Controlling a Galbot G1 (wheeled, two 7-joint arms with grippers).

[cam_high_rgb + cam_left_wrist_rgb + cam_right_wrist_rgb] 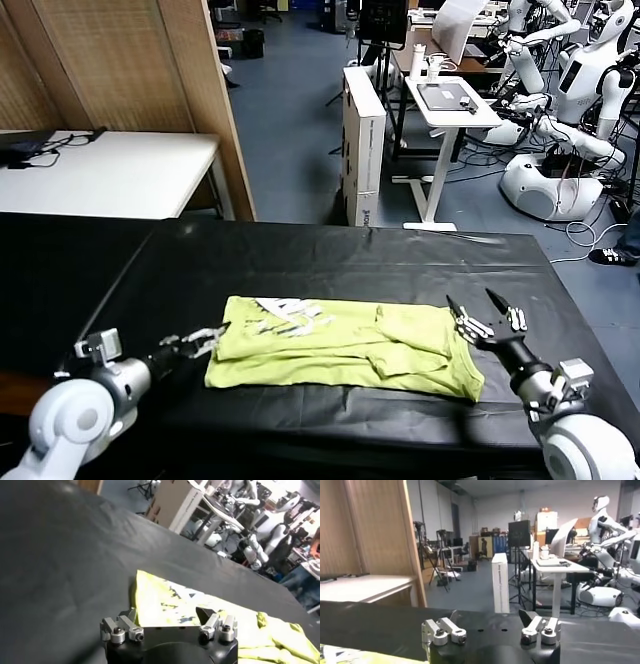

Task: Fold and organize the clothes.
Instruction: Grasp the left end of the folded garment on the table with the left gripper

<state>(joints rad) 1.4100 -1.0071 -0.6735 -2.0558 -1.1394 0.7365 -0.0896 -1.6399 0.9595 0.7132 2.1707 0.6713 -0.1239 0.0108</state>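
The T-shirt's end [228, 346] will show more print hidden underneath when I fold it over, because the print runs off the far folded edge [280, 300].
The clothes are one lime-green T-shirt [340, 345], lying folded into a long band across the middle of the black table, with its white-grey print [285, 312] facing up near its left end. My left gripper [205, 342] stands open at the shirt's left edge and holds nothing. In the left wrist view the T-shirt [210, 605] lies just beyond the open left gripper [168, 614]. My right gripper [487, 312] is open just off the shirt's right end, raised a little and empty. In the right wrist view the open right gripper [490, 617] shows, with a corner of the shirt [340, 656] low at the side.
The black-covered table [300, 260] spreads wide around the shirt. Behind it stand a white table [110, 170], a wooden partition [200, 90], a white box [363, 140], a small white desk [450, 105] and other robots [560, 110] at the back right.
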